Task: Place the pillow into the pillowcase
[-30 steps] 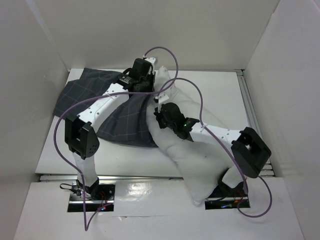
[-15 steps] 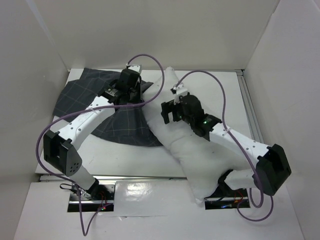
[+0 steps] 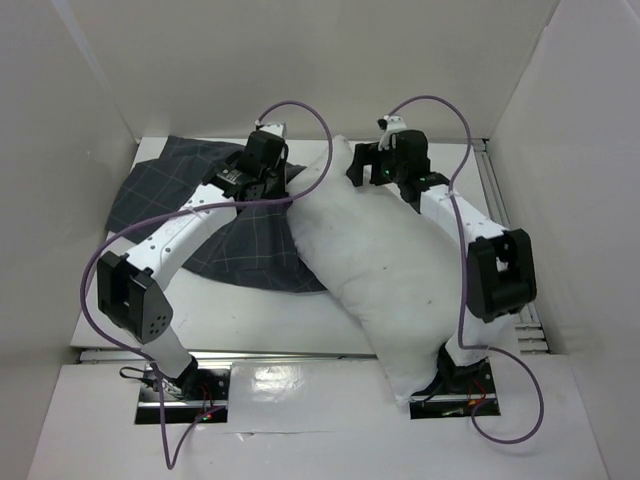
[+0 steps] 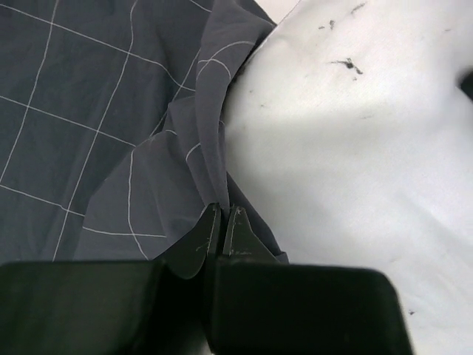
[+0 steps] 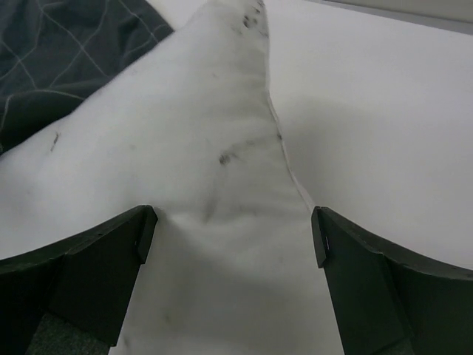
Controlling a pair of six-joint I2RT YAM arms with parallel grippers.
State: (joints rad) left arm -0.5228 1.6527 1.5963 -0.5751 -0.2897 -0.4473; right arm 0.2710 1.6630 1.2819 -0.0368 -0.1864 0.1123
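Observation:
The pillow's far corner [image 3: 339, 150] is outside the pillowcase edge [image 3: 293, 172], so I should tuck it in with my right gripper while my left gripper pulls that edge toward the corner.
The white pillow [image 3: 385, 265] lies diagonally from the table's far middle to the near right edge. The dark grey checked pillowcase [image 3: 160, 185] is spread at the far left, its right edge against the pillow. My left gripper [image 3: 272, 188] is shut on a fold of the pillowcase edge [image 4: 211, 159], right beside the pillow [image 4: 355, 148]; the fingertips [image 4: 238, 222] pinch the cloth. My right gripper [image 3: 366, 165] stands open over the pillow's far corner [image 5: 222, 140]. Its fingers [image 5: 137, 237] straddle the narrow end, and whether they touch it does not show.
White enclosure walls stand on three sides. Purple cables [image 3: 300, 110] loop above both arms. A metal rail [image 3: 492, 205] runs along the table's right edge. The pillow's near end overhangs the front edge by the right arm's base [image 3: 455, 385]. Bare white table [image 5: 384, 96] lies right of the pillow corner.
My right gripper opened, left the pillow's middle and moved to its far corner. The left arm shifted slightly left, keeping hold of the pillowcase edge.

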